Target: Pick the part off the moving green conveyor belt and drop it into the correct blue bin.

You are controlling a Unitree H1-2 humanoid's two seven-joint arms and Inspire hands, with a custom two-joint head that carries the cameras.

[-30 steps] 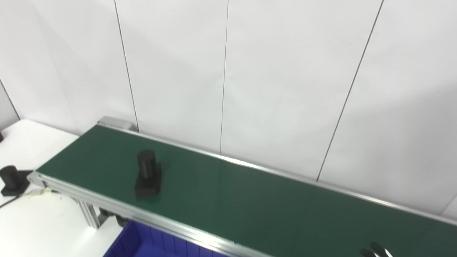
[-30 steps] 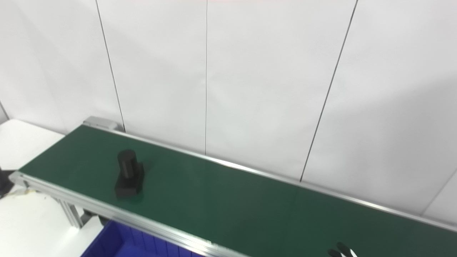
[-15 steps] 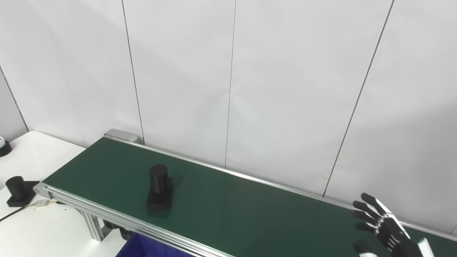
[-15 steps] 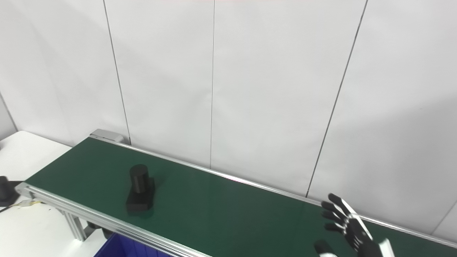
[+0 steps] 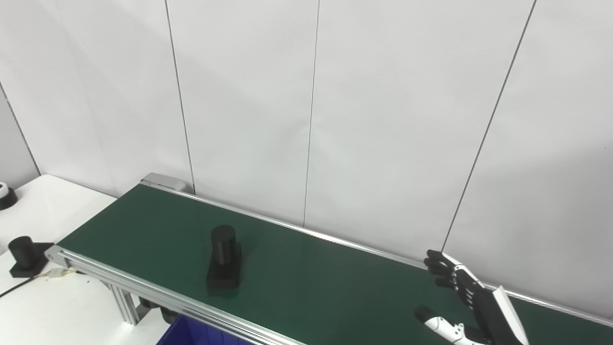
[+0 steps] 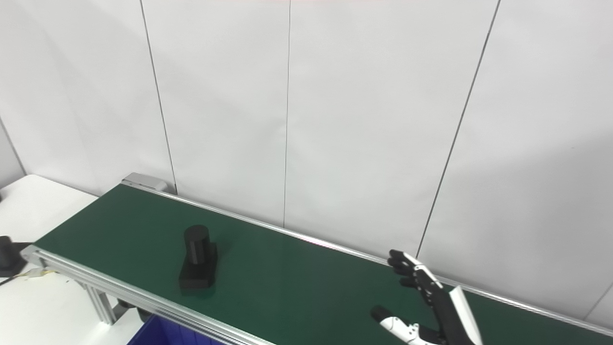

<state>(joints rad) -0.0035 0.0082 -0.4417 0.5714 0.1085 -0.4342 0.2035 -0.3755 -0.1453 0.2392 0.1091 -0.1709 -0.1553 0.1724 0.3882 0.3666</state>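
Note:
The block base (image 5: 223, 277) should come along when I lift the black part by its upright cylinder, because the two join in a continuous black shape (image 5: 224, 260).
A black part (image 5: 223, 258), an upright cylinder on a flat block base, stands on the green conveyor belt (image 5: 306, 280) toward its left end. My right hand (image 5: 462, 299) hovers over the belt's right portion, open, with fingers stretched toward the back rail and thumb spread low. It holds nothing and is well to the right of the part. Only a sliver of a blue bin (image 5: 191, 333) shows under the belt's front rail. My left hand is out of view.
On the white table at left stands a similar black part (image 5: 23, 252), with a cable near it. A dark round object (image 5: 5, 196) sits at the far left edge. White wall panels rise right behind the belt's back rail (image 5: 335, 239).
My right hand has risen from the bottom right corner and moved left over the belt, fingers spread. The part has drifted a little to the right. The camera tilted upward early on.

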